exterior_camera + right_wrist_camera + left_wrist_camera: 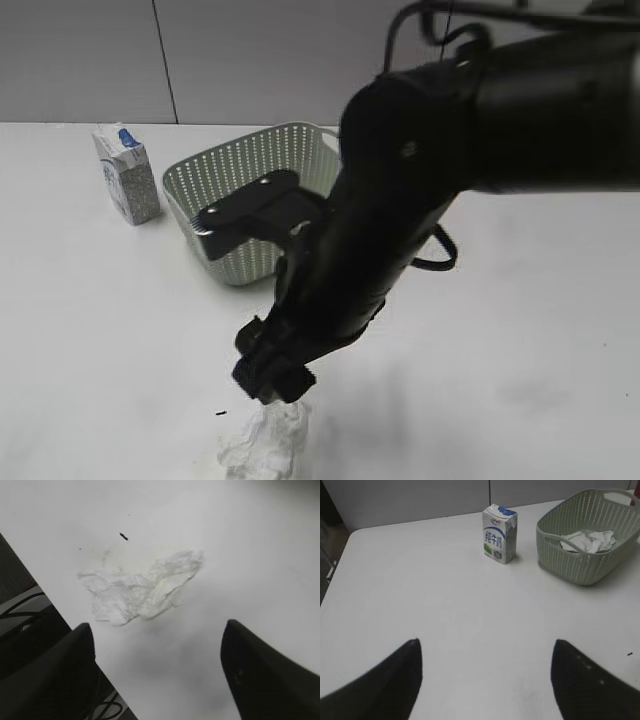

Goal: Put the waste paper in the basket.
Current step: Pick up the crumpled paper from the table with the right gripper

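I expect the waste paper point(268, 441) to pull together into a narrow bunch with loose ends when I lift it, because it lies spread thin with creased edges point(234, 458).
One crumpled white waste paper wad point(265, 445) lies at the table's front edge; it shows in the right wrist view point(140, 587) too. My right gripper point(270, 380) point(157, 630) hangs just above it, open and empty. The pale green basket point(215, 175) stands behind, partly hidden by the right arm. In the left wrist view the basket point(580, 565) holds white waste paper point(587, 541). My left gripper point(485, 650) is open and empty over bare table, well short of the basket; it does not show in the exterior view.
A small white-and-blue milk carton point(127, 172) point(499, 533) stands left of the basket. A small dark speck point(220, 412) lies on the table near the wad. The table's front edge point(65, 625) runs close to the wad, with cables below it.
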`<state>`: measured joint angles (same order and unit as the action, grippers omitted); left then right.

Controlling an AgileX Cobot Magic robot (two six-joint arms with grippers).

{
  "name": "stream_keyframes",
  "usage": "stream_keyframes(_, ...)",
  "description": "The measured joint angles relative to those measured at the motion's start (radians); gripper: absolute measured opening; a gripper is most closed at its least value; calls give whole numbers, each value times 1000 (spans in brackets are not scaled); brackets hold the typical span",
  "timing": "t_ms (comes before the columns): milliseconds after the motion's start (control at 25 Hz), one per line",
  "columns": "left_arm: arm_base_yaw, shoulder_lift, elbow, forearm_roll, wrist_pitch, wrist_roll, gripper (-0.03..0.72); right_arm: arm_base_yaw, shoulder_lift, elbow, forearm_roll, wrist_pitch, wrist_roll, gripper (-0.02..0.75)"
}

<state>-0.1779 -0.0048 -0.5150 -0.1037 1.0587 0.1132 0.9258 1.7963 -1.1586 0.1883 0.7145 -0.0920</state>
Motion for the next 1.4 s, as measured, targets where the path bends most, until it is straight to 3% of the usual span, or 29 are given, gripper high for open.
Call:
stream_keyframes(360,0,-1,8,2,-11,-1,588,63,212,-92,-33,-16,366,593)
stream_keyframes(680,0,-1,8,2,-11,-1,581,63,289,-92,-64,-8,435,580)
stream_keyframes(800,0,-1,8,2,-11,-1,579,63,289,-93,-64,-18,435,495)
stream_keyframes(1080,0,-1,8,2,-11,-1,578,63,289,-95,-64,-38,423,56)
stream_keyframes(1400,0,-1,8,2,-11,-1,576,62,168,-97,-33,-33,313,45)
